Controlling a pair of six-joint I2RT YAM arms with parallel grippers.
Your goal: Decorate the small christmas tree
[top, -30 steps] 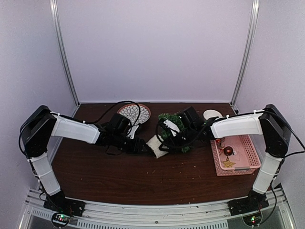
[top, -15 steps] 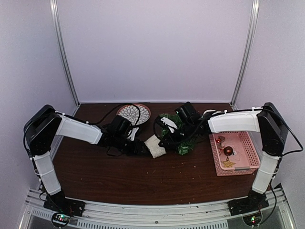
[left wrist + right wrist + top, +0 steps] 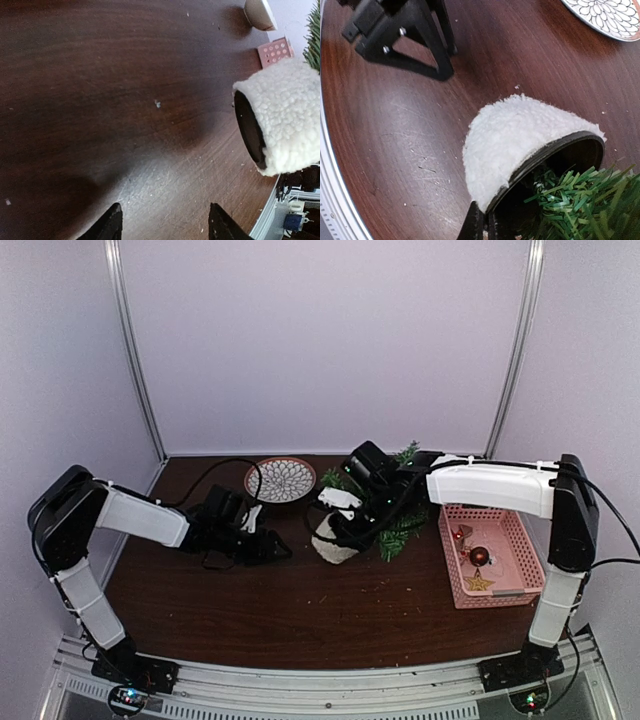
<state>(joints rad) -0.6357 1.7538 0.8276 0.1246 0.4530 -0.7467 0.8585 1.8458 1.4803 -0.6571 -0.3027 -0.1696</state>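
Next, I stand the pot upright with my right gripper before I reach into the pink basket (image 3: 503,560), because the small christmas tree is leaning over with its white pot tipped (image 3: 333,544).
The small christmas tree (image 3: 392,508) leans to the right, with its fuzzy white pot (image 3: 330,540) held up above the table. My right gripper (image 3: 337,523) is shut on the pot's rim. In the right wrist view, the fingers (image 3: 481,225) pinch the dark rim of the pot (image 3: 512,142), with green needles (image 3: 580,205) inside. My left gripper (image 3: 272,547) is open and empty above the table, left of the pot and apart from it. In the left wrist view, its gripper (image 3: 165,226) is spread wide, with the pot (image 3: 282,117) at the right.
A patterned plate (image 3: 281,478) lies at the back of the table. A pink basket (image 3: 520,540) at the right holds a red ball (image 3: 480,556) and a gold star (image 3: 479,582). A white round object (image 3: 260,12) lies beyond the basket corner (image 3: 274,51).
My left gripper let go of the pot and drew back to the left. My right gripper raised the tree from lying down to a lean, pot low.
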